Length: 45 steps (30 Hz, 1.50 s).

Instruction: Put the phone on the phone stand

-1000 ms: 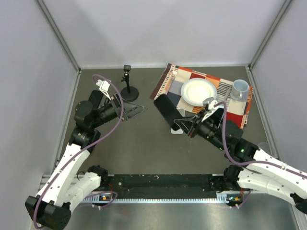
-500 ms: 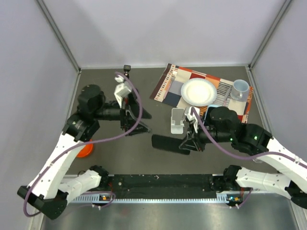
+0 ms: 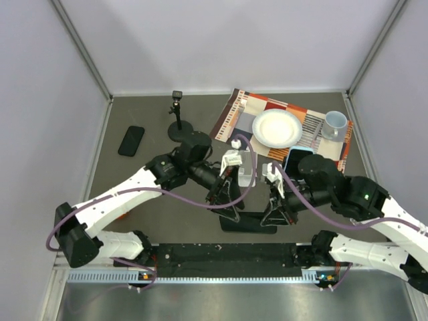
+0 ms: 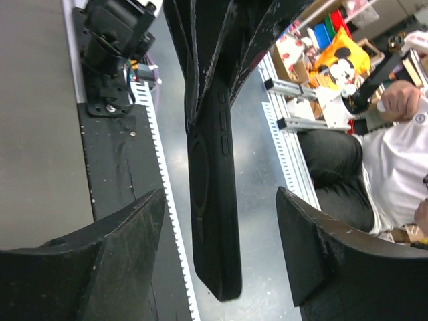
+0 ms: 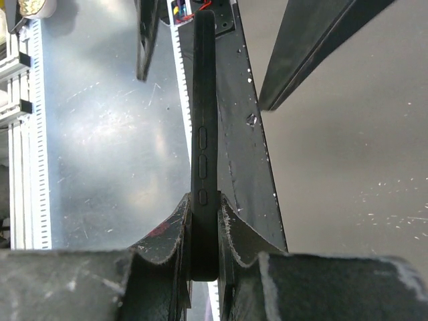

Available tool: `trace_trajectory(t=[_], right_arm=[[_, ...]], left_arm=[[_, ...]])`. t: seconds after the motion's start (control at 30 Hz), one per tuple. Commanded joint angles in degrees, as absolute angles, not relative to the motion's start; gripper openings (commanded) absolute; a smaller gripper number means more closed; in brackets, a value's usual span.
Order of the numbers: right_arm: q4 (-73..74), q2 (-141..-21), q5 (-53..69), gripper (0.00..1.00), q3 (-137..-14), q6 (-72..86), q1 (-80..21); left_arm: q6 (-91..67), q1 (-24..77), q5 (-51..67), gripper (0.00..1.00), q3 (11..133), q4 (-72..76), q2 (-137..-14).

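Next, I take the phone's loose end (image 4: 217, 271) with my left gripper before my right gripper takes the phone's side edges, because my right gripper is pinching the phone's end (image 5: 204, 249) across its screen and back.
A black phone (image 3: 249, 225) hangs low over the table's near edge, held edge-on in my right gripper (image 3: 273, 212). In the right wrist view the gripper (image 5: 204, 200) is shut on the phone's end (image 5: 204, 134), its side buttons showing. My left gripper (image 3: 227, 204) is open just left of it. In the left wrist view the phone (image 4: 214, 200) hangs between the spread fingers (image 4: 120, 234) of the left gripper (image 4: 221, 200) without touching them. The white phone stand (image 3: 249, 172) sits behind both grippers at mid table, partly hidden by the left wrist.
A second black phone (image 3: 132, 140) lies flat at the left. A black pole on a round base (image 3: 179, 127) stands at the back. A patterned mat (image 3: 234, 117) at the back right carries a white plate (image 3: 276, 128) and a mug (image 3: 334, 124). A black rail (image 3: 200, 254) runs along the near edge.
My right gripper carried the phone from beside the mat towards the near edge. My left arm swung from the far left to the centre, its open fingers now either side of the phone.
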<state>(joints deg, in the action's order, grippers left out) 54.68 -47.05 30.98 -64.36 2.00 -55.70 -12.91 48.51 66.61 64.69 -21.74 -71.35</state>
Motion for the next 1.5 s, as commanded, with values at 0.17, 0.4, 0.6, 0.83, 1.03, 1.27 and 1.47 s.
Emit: trace_trajectory(t=[0.17, 0.4, 0.6, 0.83, 1.03, 1.27, 1.47], right_arm=[[49.75, -44.30, 32.52, 0.00, -67.50, 1.14, -55.63], [42.11, -40.61, 7.36, 0.65, -63.48, 11.49, -55.63], [31.40, -33.85, -15.81, 0.99, -53.38, 43.89, -55.72], [15.48, -41.90, -17.75, 0.99, -49.48, 52.56, -55.90], [7.30, -45.00, -22.85, 0.99, -50.89, 49.83, -58.18], [0.88, -48.07, -24.34, 0.99, -50.01, 53.88, -58.27], [5.70, -50.80, -27.06, 0.99, -53.26, 54.93, -58.18]], left_arm=[[-8.79, 53.09, 66.45, 0.37, 68.47, -23.64, -74.71], [-6.15, 53.26, 51.18, 0.00, 67.16, -22.77, -68.92], [-10.80, 53.26, 24.65, 0.00, 56.18, -5.74, -56.97], [-15.38, 53.26, 8.01, 0.00, 47.99, 8.17, -51.85], [-14.94, 53.26, 3.52, 0.00, 46.50, 10.90, -50.89], [-15.56, 53.35, 2.28, 0.00, 44.56, 13.80, -50.10], [-15.38, 53.26, 1.94, 0.00, 43.77, 14.33, -49.05]])
